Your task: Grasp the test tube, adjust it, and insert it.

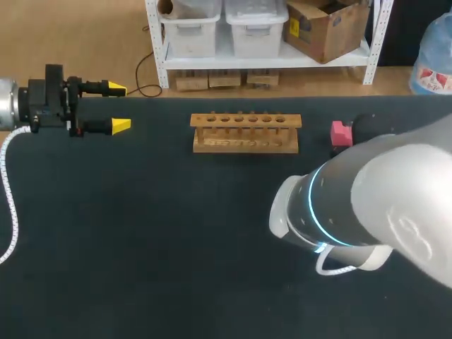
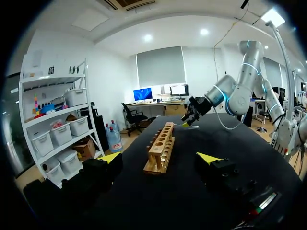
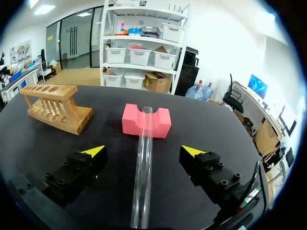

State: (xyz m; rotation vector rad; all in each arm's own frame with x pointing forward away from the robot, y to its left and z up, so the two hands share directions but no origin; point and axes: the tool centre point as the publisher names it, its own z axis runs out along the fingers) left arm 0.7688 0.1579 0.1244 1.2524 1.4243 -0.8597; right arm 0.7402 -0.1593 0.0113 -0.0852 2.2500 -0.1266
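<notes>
The notch of the pink block [image 3: 147, 118] is open at the top, so the test tube [image 3: 143, 177] will come loose and leave the block behind when I lift the test tube.
In the right wrist view a clear test tube [image 3: 144, 172] lies on the black table, its far end resting in the notch of a pink block [image 3: 146, 122]. My right gripper [image 3: 143, 151] stands open astride the tube, with both yellow tips clear of it. The wooden test tube rack [image 1: 245, 132] stands at the back middle of the table, its holes empty. My left gripper [image 1: 119, 107] is open at the far left, well away from the rack [image 2: 160, 148]. In the head view my right arm [image 1: 367, 205] hides the tube and its own gripper; the pink block [image 1: 341, 133] shows beside it.
The black table [image 1: 141, 233] spreads wide in front of the rack and between the arms. My right arm's elbow hangs over the front right part. From the left wrist view my right gripper [image 2: 188, 120] shows beyond the rack's far end.
</notes>
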